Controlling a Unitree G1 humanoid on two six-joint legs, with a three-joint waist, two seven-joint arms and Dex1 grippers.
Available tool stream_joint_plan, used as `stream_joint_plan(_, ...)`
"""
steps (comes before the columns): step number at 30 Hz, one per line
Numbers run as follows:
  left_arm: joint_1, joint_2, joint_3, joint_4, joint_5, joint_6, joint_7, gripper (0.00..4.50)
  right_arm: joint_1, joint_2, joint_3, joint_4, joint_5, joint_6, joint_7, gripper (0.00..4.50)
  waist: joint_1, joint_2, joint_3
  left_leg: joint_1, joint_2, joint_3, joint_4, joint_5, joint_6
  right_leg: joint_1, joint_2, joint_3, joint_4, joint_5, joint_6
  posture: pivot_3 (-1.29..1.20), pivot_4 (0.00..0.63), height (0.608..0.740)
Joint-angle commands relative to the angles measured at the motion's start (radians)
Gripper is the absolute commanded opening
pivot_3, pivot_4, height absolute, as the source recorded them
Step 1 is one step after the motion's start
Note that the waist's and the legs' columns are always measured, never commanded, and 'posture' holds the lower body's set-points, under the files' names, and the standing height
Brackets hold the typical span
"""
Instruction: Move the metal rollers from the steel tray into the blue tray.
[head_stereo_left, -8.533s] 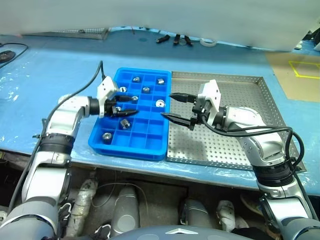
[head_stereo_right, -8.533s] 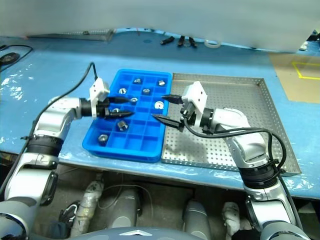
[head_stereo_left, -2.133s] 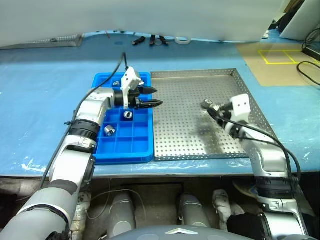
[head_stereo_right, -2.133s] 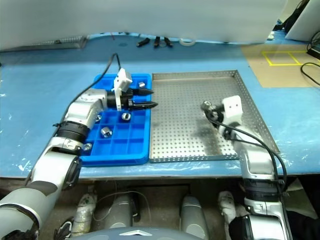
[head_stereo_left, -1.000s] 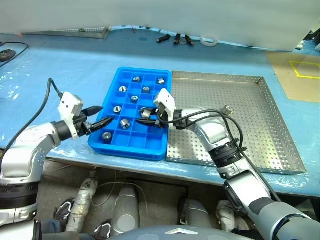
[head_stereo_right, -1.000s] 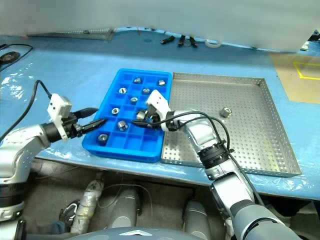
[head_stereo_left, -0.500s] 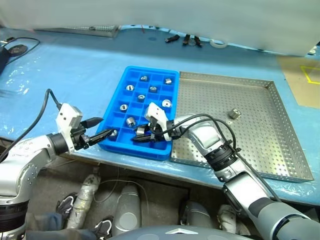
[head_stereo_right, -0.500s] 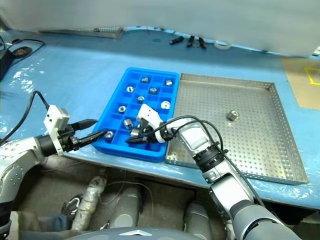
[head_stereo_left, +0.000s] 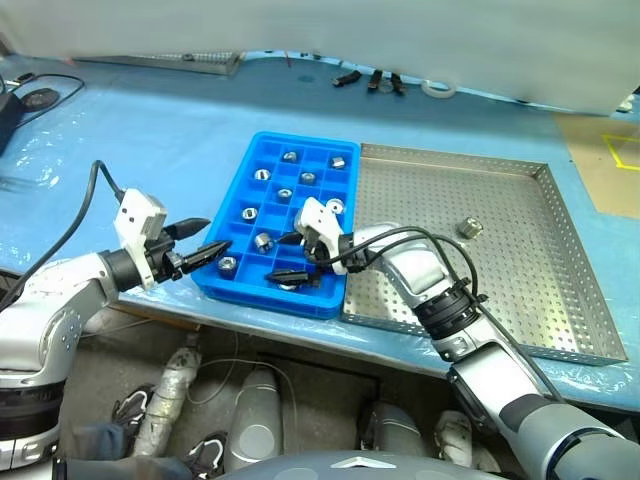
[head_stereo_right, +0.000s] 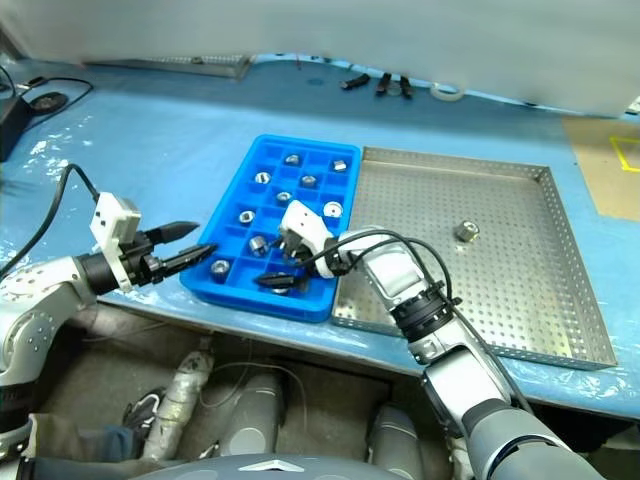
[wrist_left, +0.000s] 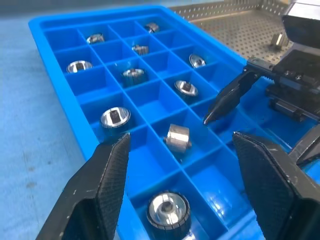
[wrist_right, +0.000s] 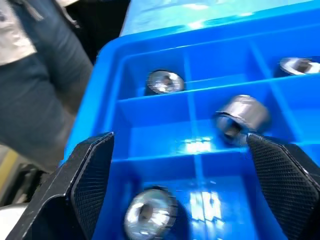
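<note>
The lone roller (head_stereo_left: 469, 227) stands clear of the steel tray's sides. My right gripper keeps moving toward it with open fingers and then closes around its body.
The blue tray (head_stereo_left: 262, 297) lies left of the steel tray (head_stereo_left: 520, 270) and holds several metal rollers (head_stereo_left: 264, 241) in its compartments. One roller (head_stereo_left: 466, 228) stands alone on the steel tray's perforated floor. My right gripper (head_stereo_left: 289, 257) hangs open over the blue tray's front row, with a roller (wrist_right: 150, 215) lying loose in the compartment just under its fingers. Nothing sits between the fingers of my left gripper (head_stereo_left: 208, 235), which is open at the blue tray's front left corner. In the left wrist view the left gripper (wrist_left: 181, 140) faces the rollers and a right finger (wrist_left: 230, 97).
Black tools (head_stereo_left: 365, 78) and a tape roll (head_stereo_left: 433, 88) lie at the far back of the blue-covered table. Another metal tray (head_stereo_left: 180, 60) sits far back left, a black cable (head_stereo_left: 30, 100) at the left. The table's front edge runs just before both trays.
My right gripper, shut on a roller, carried it down over the blue tray's front row and has opened; the roller now lies in a compartment. The left gripper moved too. The camera shifted.
</note>
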Motion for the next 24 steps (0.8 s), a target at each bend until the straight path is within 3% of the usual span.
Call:
stream_joint_plan(1,-0.108,-0.006,-0.047,0.070,0.023,-0.051,-0.024,3.45,-0.025,-0.012,-0.082,-0.042,0.002,-0.020,-0.065,4.48,-0.003,0.000,0.000,0.000,0.000,-0.001,0.000,0.001,-0.001,0.000,0.000,0.000,0.000,0.000,0.000,0.27,0.150,0.740)
stream_joint_plan(6,-0.297,-0.054,-0.158,0.251,0.086,-0.132,-0.084,3.45,-0.035,-0.050,-0.199,-0.010,-0.024,-0.042,-0.207,4.48,-0.012,-0.001,0.000,0.001,0.000,-0.001,0.001,0.003,-0.005,0.001,0.000,0.001,0.002,0.001,-0.001,0.11,0.150,0.740)
stream_joint_plan(14,-0.570,-0.176,-0.293,0.588,0.193,-0.298,-0.223,3.45,0.018,-0.126,-0.348,-0.056,-0.046,-0.042,-0.391,4.48,-0.068,-0.001,-0.001,0.000,0.000,-0.001,0.002,0.005,-0.005,0.000,0.004,0.001,0.003,0.004,0.002,-0.10,0.150,0.740)
stream_joint_plan(24,-0.781,-0.324,-0.341,0.896,0.282,-0.465,-0.333,3.45,0.059,-0.114,-0.497,0.055,-0.095,-0.094,-0.693,4.48,-0.148,-0.001,-0.001,0.001,0.001,0.000,0.003,0.004,0.001,0.000,0.009,0.007,0.003,0.004,0.002,-0.24,0.150,0.740)
